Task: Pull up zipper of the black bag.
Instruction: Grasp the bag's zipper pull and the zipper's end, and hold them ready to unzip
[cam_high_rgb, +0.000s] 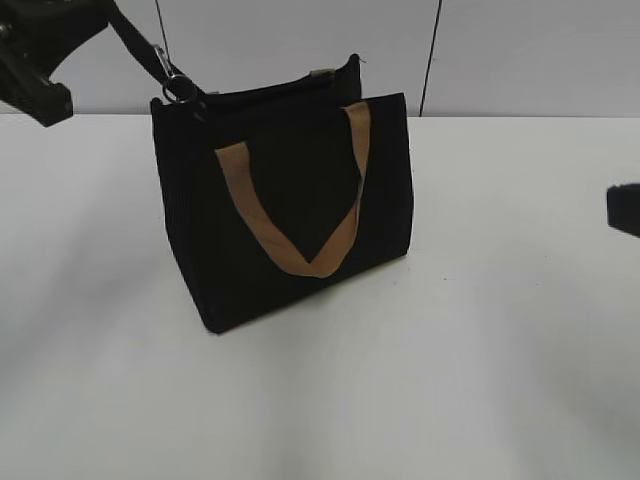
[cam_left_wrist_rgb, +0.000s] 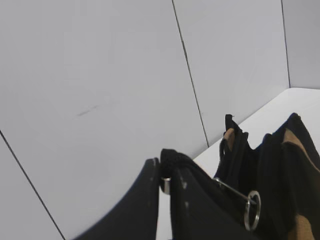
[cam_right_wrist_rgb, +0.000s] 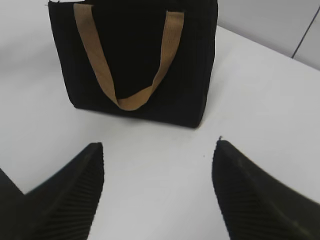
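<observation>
The zipper's end (cam_high_rgb: 140, 42) is tight above the bag's top corner, so my open right gripper should next go toward that corner and close by the zipper pull (cam_high_rgb: 181, 89).
The black bag (cam_high_rgb: 190, 220) stands upright on the white table, a tan handle (cam_high_rgb: 300, 262) hanging down its front. Its zipper line (cam_high_rgb: 270, 93) runs along the top edge; I can make out the pull. My left gripper (cam_high_rgb: 85, 20) is high at the upper left, shut on the zipper's thin black end, which runs taut to the metal zipper pull with its ring at the bag's left top corner. In the left wrist view the jaws (cam_left_wrist_rgb: 167, 172) pinch black fabric with a small silvery piece between them. My right gripper (cam_right_wrist_rgb: 160, 150) is open and empty, well in front of the bag (cam_right_wrist_rgb: 135, 50).
The white table (cam_high_rgb: 450, 350) stretches around the bag. A pale panelled wall (cam_high_rgb: 520, 50) stands close behind it. Only the tip of the right gripper (cam_high_rgb: 625, 210) shows at the right edge of the exterior view. The zipper pull also shows in the left wrist view (cam_left_wrist_rgb: 252, 210).
</observation>
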